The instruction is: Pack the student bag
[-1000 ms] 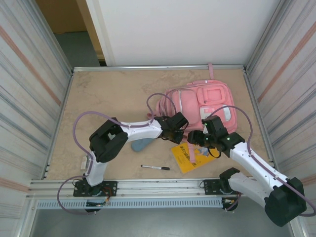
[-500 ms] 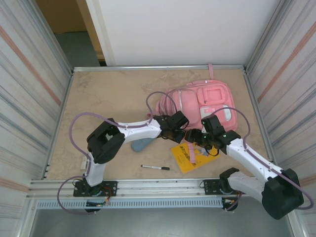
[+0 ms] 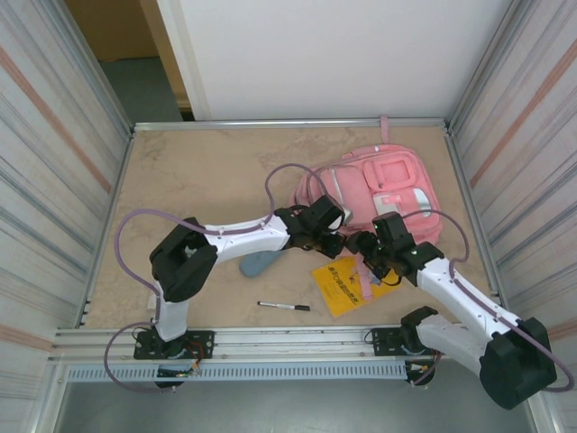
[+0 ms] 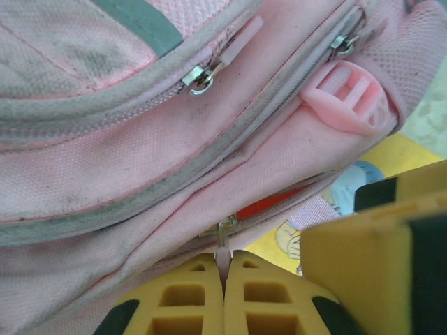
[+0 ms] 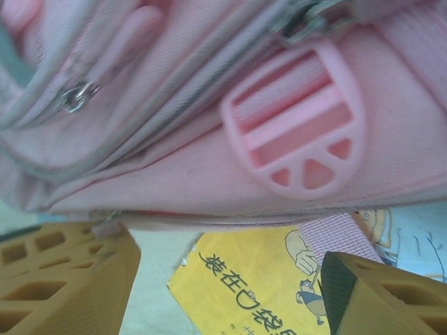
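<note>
The bag is lying slanted and the robot's left gripper is only on its zipper pull (image 4: 223, 236), so the robot's right gripper should grab the bag's near edge (image 5: 202, 219) and pull the bag square.
The student bag (image 3: 383, 191) is a pink backpack lying flat at the back right of the table. My left gripper (image 3: 334, 241) is at the bag's near edge. In the left wrist view the left gripper (image 4: 224, 271) is shut on a pink zipper pull (image 4: 223, 257) of the bag (image 4: 160, 146). My right gripper (image 3: 361, 249) hovers just right of it over a yellow book (image 3: 347, 284). In the right wrist view the right gripper (image 5: 223, 293) is open, with the book (image 5: 251, 296) between its fingers (image 5: 63, 279) and the bag (image 5: 181, 167) just beyond them.
A black pen (image 3: 284, 307) lies near the front edge. A blue pouch (image 3: 260, 263) rests under the left forearm. A pink strap buckle (image 5: 297, 132) hangs at the bag's edge. Metal rails and corrugated walls border the table.
My left gripper has shut on the zipper pull. The right gripper has opened a little wider but barely moved. The bag has shifted slightly right.
</note>
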{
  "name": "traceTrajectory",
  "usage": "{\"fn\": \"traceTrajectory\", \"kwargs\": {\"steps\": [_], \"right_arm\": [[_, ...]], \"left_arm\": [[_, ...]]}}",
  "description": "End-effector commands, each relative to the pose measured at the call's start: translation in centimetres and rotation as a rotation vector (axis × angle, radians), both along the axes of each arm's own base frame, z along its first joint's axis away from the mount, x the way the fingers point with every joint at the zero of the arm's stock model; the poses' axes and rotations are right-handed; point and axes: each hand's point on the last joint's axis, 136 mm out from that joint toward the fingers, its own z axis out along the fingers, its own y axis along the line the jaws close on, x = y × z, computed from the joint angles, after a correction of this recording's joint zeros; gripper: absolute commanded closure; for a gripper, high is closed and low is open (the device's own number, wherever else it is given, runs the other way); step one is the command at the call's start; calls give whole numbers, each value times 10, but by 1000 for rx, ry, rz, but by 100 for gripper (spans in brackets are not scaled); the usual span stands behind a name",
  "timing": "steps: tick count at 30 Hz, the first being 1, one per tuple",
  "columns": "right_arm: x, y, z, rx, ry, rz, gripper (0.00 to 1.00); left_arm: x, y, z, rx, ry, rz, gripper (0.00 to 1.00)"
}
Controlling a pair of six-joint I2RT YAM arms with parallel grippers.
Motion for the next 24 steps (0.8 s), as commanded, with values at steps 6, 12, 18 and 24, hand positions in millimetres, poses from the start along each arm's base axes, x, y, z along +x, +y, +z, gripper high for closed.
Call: {"fn": "traceTrajectory", "kwargs": {"steps": [6,12,18,24], "right_arm": [[8,-11,12,184,11,-264,31],[27,0,21,272,2,-289,32],[45,3,24,256,-12,-274,59],[43,-9,27,165,-29,-222,91]], "left_arm": [[-4,-21,74,-232,-51,-43,100],[-18,-31,96,-281,-79,-89,100],[-13,-22,97,-247,-91,-64,100],[13,23,84,-174,-101,43,100]]}}
